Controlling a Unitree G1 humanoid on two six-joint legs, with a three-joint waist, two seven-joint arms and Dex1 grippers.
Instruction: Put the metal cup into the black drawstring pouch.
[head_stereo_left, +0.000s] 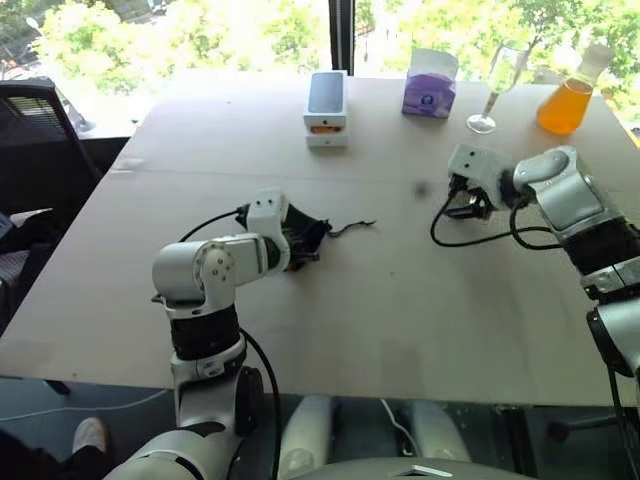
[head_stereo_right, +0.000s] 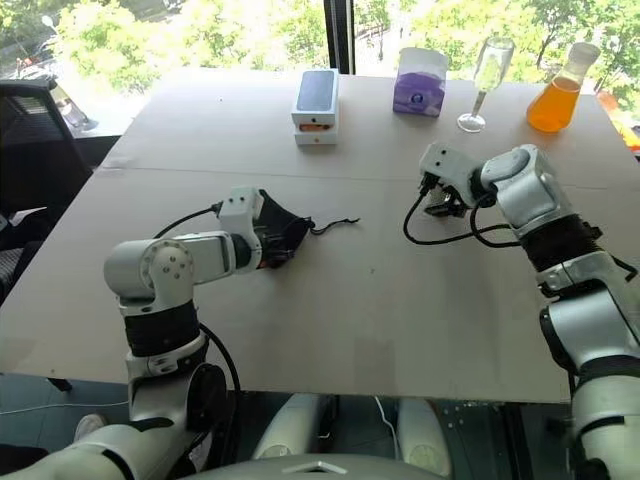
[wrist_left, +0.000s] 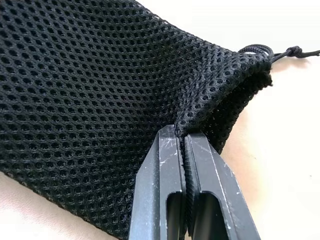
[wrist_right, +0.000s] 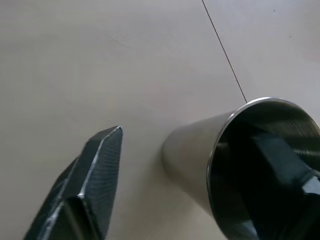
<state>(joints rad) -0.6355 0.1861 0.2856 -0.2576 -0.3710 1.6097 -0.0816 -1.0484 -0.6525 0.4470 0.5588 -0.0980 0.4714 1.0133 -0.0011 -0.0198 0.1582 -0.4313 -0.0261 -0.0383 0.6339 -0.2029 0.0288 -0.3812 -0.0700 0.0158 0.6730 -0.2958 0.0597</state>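
The black drawstring pouch has only a short cord (head_stereo_left: 351, 227) trailing from it, so I expect the cord to come out longer and draw the pouch's opening closed when I pull.
The black drawstring pouch (head_stereo_left: 308, 236) lies on the table's left half, its cord (head_stereo_left: 350, 227) trailing right. My left gripper (wrist_left: 181, 131) is shut on the mesh edge near the pouch's mouth (wrist_left: 245, 75). The metal cup (wrist_right: 200, 155) shows close up in the right wrist view, its open rim facing the camera. My right gripper (wrist_right: 190, 140) is open astride the cup's wall. One finger (wrist_right: 95, 180) is outside with a gap to the steel, and the other is inside the cup. In the head views the right gripper (head_stereo_left: 468, 203) hides the cup at the table's right.
Along the far edge stand a white phone box (head_stereo_left: 326, 105), a purple tissue box (head_stereo_left: 431, 85), a clear stemmed glass (head_stereo_left: 497, 90) and a flask of orange liquid (head_stereo_left: 567, 100). A black chair (head_stereo_left: 40, 140) is off the table's left. Black cable (head_stereo_left: 470, 240) loops under my right wrist.
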